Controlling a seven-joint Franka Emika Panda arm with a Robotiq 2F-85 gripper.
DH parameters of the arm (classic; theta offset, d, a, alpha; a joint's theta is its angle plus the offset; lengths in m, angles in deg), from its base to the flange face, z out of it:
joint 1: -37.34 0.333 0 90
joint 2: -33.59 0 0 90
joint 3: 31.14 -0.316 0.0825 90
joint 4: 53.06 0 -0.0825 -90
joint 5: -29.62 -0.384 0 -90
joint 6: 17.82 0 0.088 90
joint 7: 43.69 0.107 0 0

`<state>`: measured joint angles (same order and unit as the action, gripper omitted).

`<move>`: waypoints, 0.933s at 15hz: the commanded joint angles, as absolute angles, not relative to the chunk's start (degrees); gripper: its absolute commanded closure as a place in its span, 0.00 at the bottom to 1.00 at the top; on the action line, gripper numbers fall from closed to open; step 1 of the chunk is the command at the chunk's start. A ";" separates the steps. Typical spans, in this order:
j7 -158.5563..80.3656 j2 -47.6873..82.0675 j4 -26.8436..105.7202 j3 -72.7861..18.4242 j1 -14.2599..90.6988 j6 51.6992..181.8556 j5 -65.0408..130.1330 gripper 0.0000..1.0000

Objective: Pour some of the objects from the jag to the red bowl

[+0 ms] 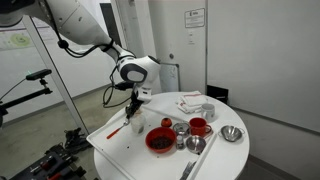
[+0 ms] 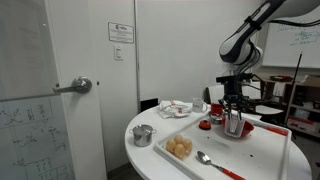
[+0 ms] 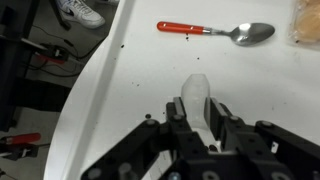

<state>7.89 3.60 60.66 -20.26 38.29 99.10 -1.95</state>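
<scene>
The jag is upright and the red bowl (image 1: 160, 140) holds dark objects, so my gripper should keep lowering the jag to the clear white surface (image 1: 133, 144) and release it there.
My gripper (image 1: 137, 108) is shut on the jag (image 1: 138, 123), a small translucent whitish cup, and holds it upright just above the white table. In the wrist view the jag (image 3: 197, 92) sits between my two black fingers (image 3: 198, 112). It also shows in an exterior view under the gripper (image 2: 234, 112) as a pale cup (image 2: 235, 126). The red bowl (image 1: 159, 140), wide with a dark inside, stands on the table right beside the jag. In the exterior view from the opposite side it is mostly hidden behind the gripper.
A spoon with an orange handle (image 3: 215, 31) lies near the jag and shows in both exterior views (image 1: 115, 130) (image 2: 207, 158). A red mug (image 1: 198, 126), metal cups (image 1: 181, 128), a metal bowl (image 1: 232, 133) and a carton of pale food (image 2: 180, 148) stand on the round table (image 1: 120, 150).
</scene>
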 commanded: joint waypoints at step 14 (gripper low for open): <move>18.75 1.67 69.71 -24.01 40.35 113.04 7.58 0.46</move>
<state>15.96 2.10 68.94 -23.70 39.72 110.72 5.81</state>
